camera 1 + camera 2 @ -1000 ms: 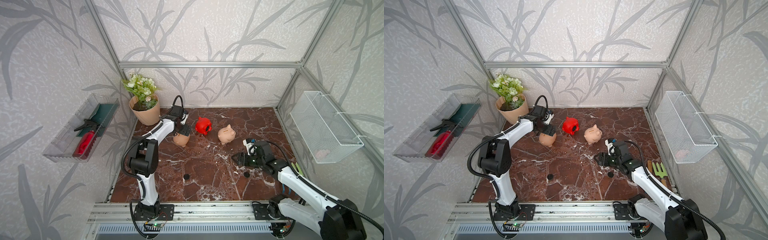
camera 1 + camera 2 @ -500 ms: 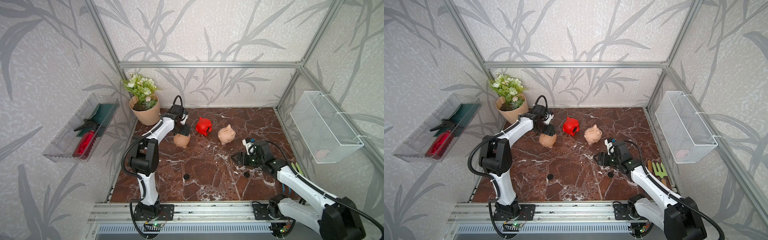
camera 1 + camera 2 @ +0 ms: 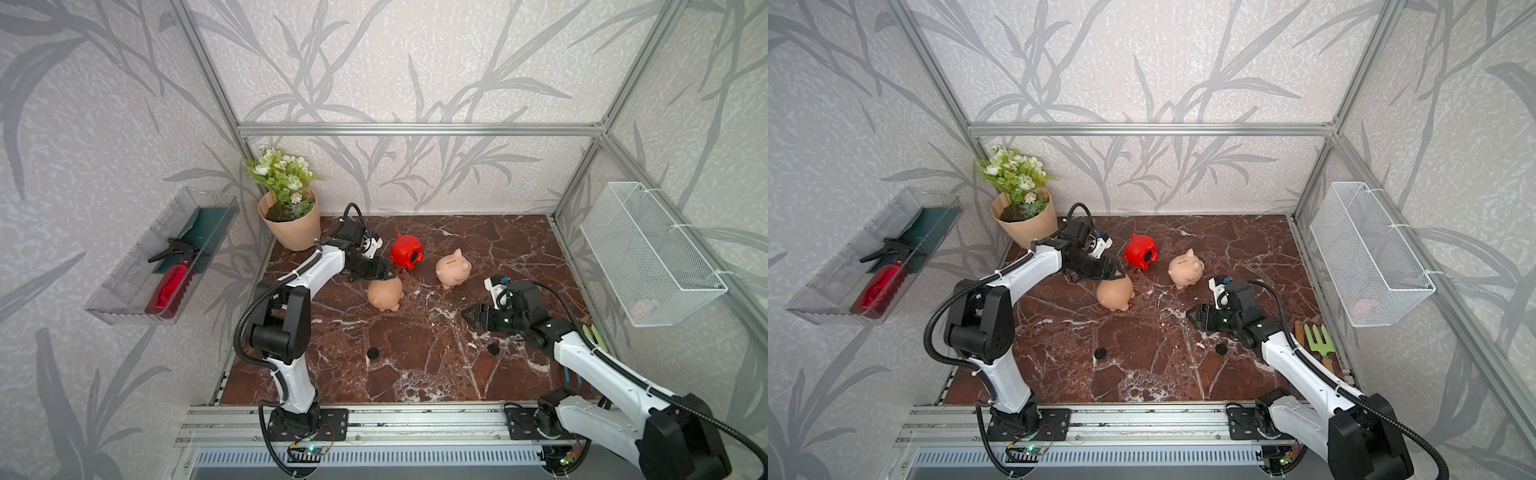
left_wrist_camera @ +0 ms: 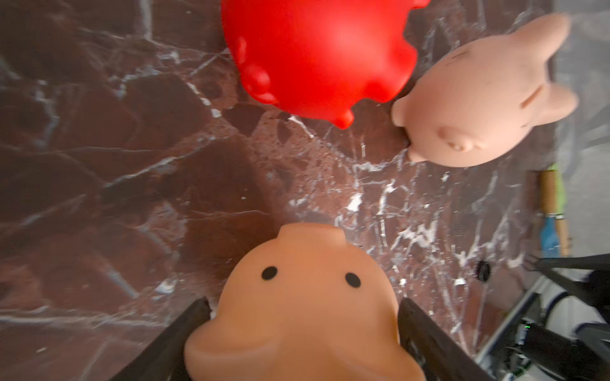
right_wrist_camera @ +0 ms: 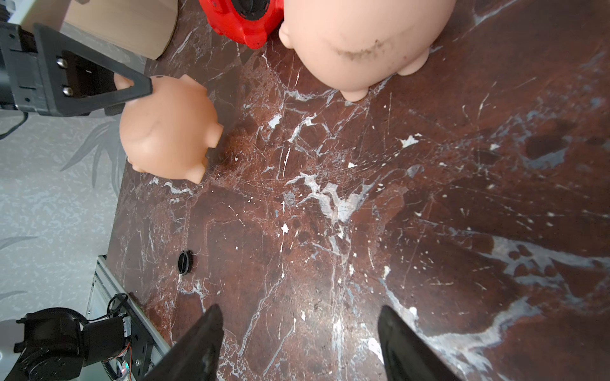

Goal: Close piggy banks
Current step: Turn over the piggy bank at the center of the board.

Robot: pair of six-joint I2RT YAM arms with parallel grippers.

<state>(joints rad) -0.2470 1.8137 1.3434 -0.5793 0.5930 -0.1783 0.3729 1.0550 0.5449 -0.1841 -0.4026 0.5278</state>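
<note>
The tilted peach piggy bank's feet (image 3: 391,308) are pointing down at the marble, so the robot's left gripper needs to lay it (image 3: 399,296) on its side with its belly facing the right gripper.
A peach piggy bank (image 3: 385,294) (image 3: 1115,294) (image 5: 165,132) is tilted at the floor's left middle, and my left gripper (image 3: 376,271) (image 3: 1111,271) (image 4: 303,305) is shut on its head (image 4: 303,313), one finger on each side. The red piggy bank (image 3: 406,257) (image 3: 1140,257) (image 4: 317,56) lies on its side behind it, its round belly hole facing right. Another peach piggy bank (image 3: 453,270) (image 3: 1185,270) (image 4: 478,99) stands upright to the right. My right gripper (image 3: 467,316) (image 3: 1192,316) (image 5: 298,311) hovers open over bare marble, holding nothing.
Two small black discs (image 3: 372,353) (image 3: 493,349) lie on the marble floor nearer the front. A peach flowerpot (image 3: 291,228) stands at the back left. Garden tools (image 3: 1318,340) lie by the right edge, under a wire basket (image 3: 648,257). A clear tray (image 3: 166,257) hangs on the left wall.
My left gripper has shut on the peach piggy bank's head and shifted it a little to the right and toward the front. The right arm has stayed put.
</note>
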